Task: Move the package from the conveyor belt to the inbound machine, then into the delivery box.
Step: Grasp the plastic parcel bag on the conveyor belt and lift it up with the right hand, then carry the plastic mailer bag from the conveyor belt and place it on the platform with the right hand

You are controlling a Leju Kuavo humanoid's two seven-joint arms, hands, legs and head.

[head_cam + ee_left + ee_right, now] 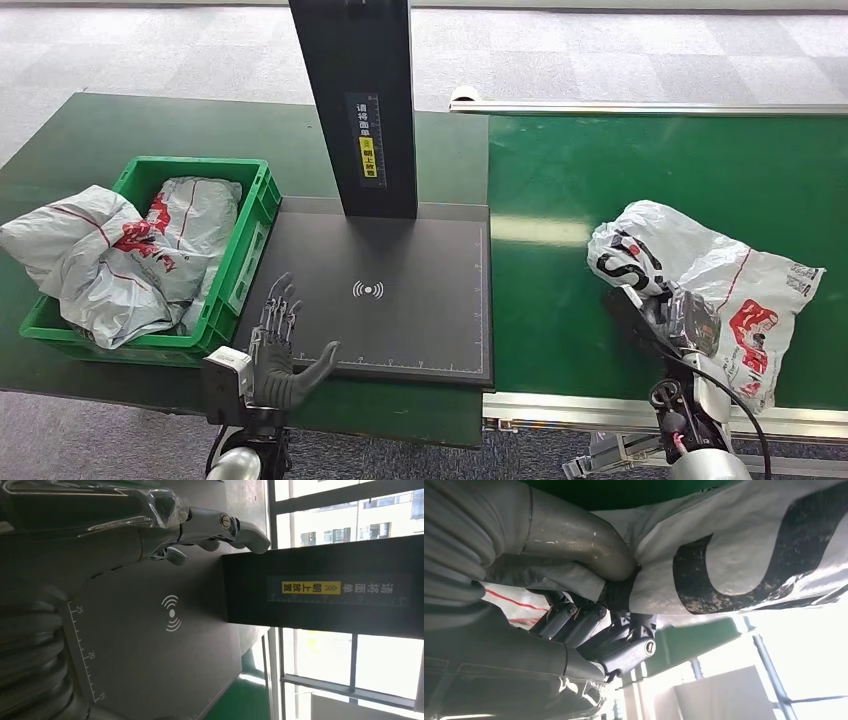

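Observation:
I see white bags already piled above the delivery box's rim, so the package will come to rest on top of them, above the delivery box's rim, when I lower it.
A white plastic package with red and black print lies on the green conveyor belt at the right. My right hand is at its near left edge. In the right wrist view the thumb presses into the package and the dark fingers curl under it, so the hand grips a fold. My left hand hovers with fingers apart over the near left corner of the black inbound machine plate. It holds nothing. The same fingers show above the plate.
The machine's black column rises from the back of the plate. A green delivery box left of the plate holds several white bags, one hanging over its left rim. A metal rail runs along the conveyor's near edge.

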